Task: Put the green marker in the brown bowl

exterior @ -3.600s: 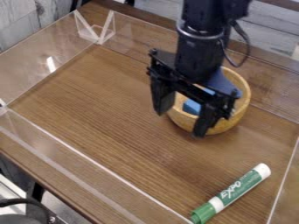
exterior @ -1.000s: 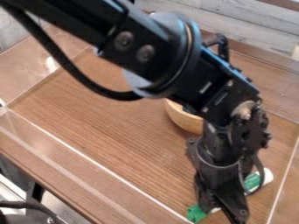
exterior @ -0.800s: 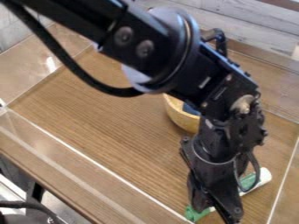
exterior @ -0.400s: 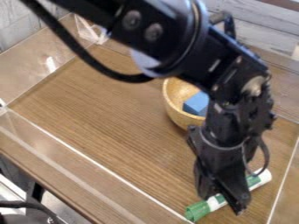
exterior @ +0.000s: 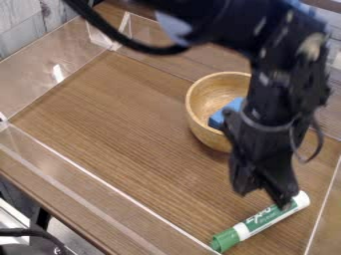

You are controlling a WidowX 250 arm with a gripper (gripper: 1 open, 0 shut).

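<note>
The gripper's open fingers are hanging over the green marker's white body [exterior: 282, 211], so the robot should bring them down around the marker's body [exterior: 270, 218] and close them before it lifts the marker.
The green marker [exterior: 260, 223] lies flat on the wooden table near the front right corner, its green cap toward the front and its white barrel pointing back right. My gripper [exterior: 270, 189] hangs right over the barrel's middle, with dark fingers that are open. Its tips cover a bit of the barrel, and the marker still rests on the table. The brown bowl [exterior: 202, 104] stands behind the gripper at the right, and the arm hides its right side.
A blue block [exterior: 236, 108] lies inside the bowl. Clear plastic walls [exterior: 80, 164] fence the table on all sides, with a folded clear piece [exterior: 107, 35] at the back left. The marker lies close to the front wall.
The arm has risen from low over the marker, uncovering the bowl's inside. The marker has stayed in nearly the same spot on the table.
</note>
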